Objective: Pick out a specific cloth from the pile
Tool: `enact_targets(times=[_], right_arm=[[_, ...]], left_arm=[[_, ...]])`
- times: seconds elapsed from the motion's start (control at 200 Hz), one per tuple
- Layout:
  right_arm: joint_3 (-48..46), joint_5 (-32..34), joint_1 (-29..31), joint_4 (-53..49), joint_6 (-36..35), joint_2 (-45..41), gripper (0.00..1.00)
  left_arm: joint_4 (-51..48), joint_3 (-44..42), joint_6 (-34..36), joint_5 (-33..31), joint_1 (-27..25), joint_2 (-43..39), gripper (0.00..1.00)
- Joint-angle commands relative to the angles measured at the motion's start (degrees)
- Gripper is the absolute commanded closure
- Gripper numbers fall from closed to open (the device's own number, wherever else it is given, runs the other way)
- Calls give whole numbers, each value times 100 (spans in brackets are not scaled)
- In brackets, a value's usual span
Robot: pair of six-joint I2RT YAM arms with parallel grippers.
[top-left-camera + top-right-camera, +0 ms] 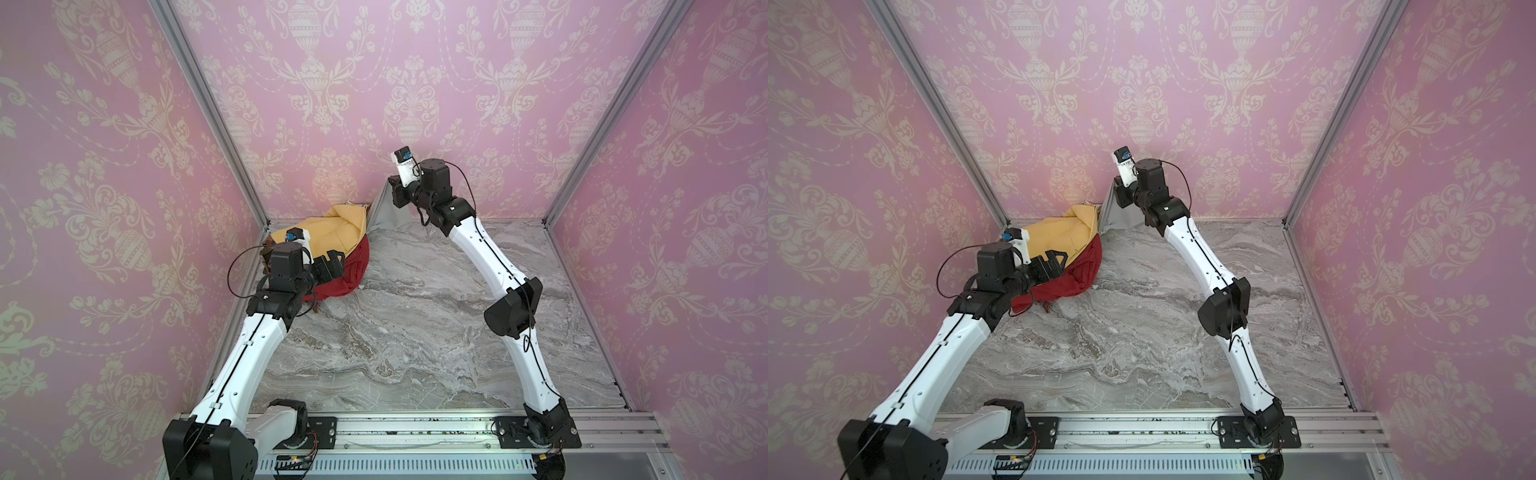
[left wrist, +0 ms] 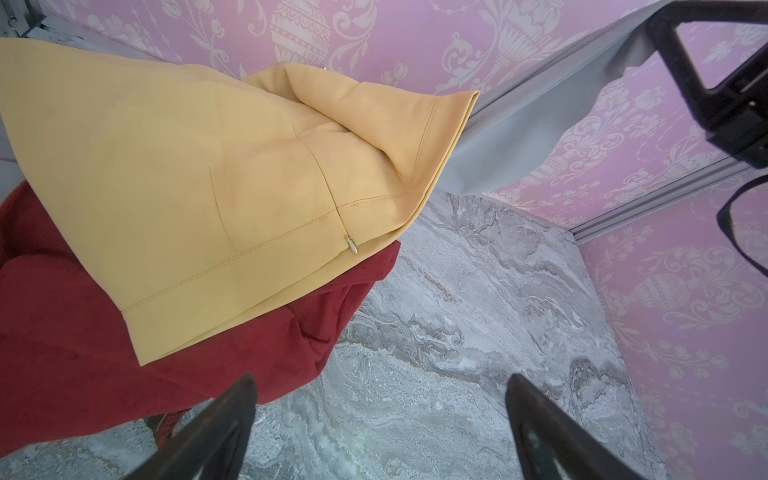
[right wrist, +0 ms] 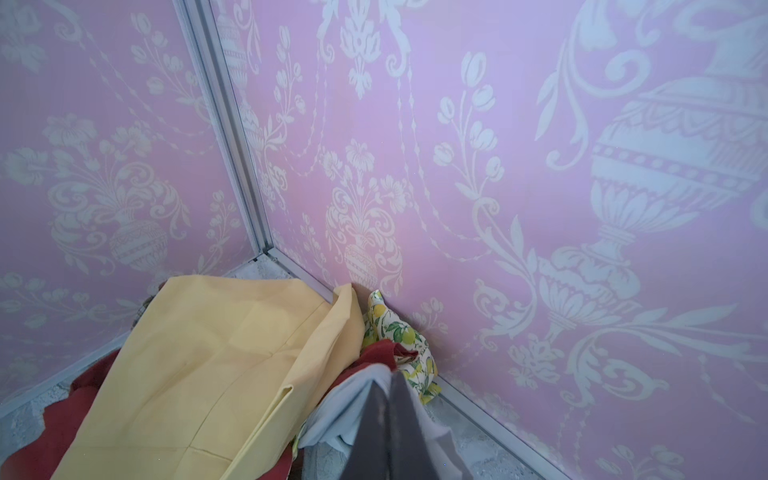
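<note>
The lower end of the light grey cloth is in the pile [image 1: 370, 212] behind the mustard-yellow cloth, so my right gripper needs to lift the light grey cloth while my left gripper grips lower.
The light grey cloth [image 1: 388, 212] [image 1: 1116, 212] hangs stretched from the back of the pile up to my right gripper [image 1: 390, 181] [image 1: 1115, 182], near the back wall. That gripper [image 3: 390, 372] is shut on a fold of the cloth [image 3: 349, 409]. The pile sits in the back left corner: a mustard-yellow cloth [image 1: 332, 232] [image 2: 208, 187] on top, a red cloth [image 1: 353, 270] [image 2: 83, 353] under it, and a lemon-print cloth [image 3: 399, 334] against the wall. My left gripper [image 1: 334, 262] [image 2: 380, 386] hovers open over the red cloth's edge, holding nothing.
Pink patterned walls with aluminium corner posts [image 1: 216, 112] close in the back and both sides. The grey marble tabletop [image 1: 415, 324] spreads in front of the pile. A metal rail [image 1: 415, 428] carrying both arm bases runs along the front edge.
</note>
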Motion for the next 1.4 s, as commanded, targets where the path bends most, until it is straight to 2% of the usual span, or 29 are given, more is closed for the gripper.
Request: enact_targets(times=[0.0,0.17,0.345,0.47,0.58,0.721,0.911,1.036,1.181,1.231,1.316,1.396], right_arm=[[478,84,-210,1248,584,-769,100],[58,37,-231,1472,753,-1347,100],[-1630,-68,-214,1919,1135,-2339,100],[-2593,-105,-192,2158,1469,-2872,100],[-2987,-184,-127,2185,1645,-3109,100],[-2820,-304,-13,1933,1771,-3024,100],[-2356,-285,76,1625,1893,-2744,100],[-2024,-328,93,1485,1995,-2533,100],[-1982,-364,144,1587,2080,-2456,100],[-1999,-356,148,1561,2080,-2446,100],[-2107,-285,153,1484,2050,-2484,100],[-2429,-159,155,1505,1979,-2631,100]], left_arm=[[262,6,-228,-118,-2,60,5],[559,57,-320,-82,-11,253,5],[1085,61,30,-64,-114,560,6],[2060,-37,629,-71,-304,835,7],[3065,-19,1006,379,-443,1306,6],[3964,241,1265,1361,-593,2044,6],[4872,430,1282,2272,-885,2641,6],[4912,628,1372,2468,-1149,2956,5],[4918,936,1409,1907,-1303,3481,5],[4994,1129,1283,1625,-1306,3694,12],[5018,1581,1129,1513,-1295,4047,46],[5151,1934,901,1450,-1299,4274,70]])
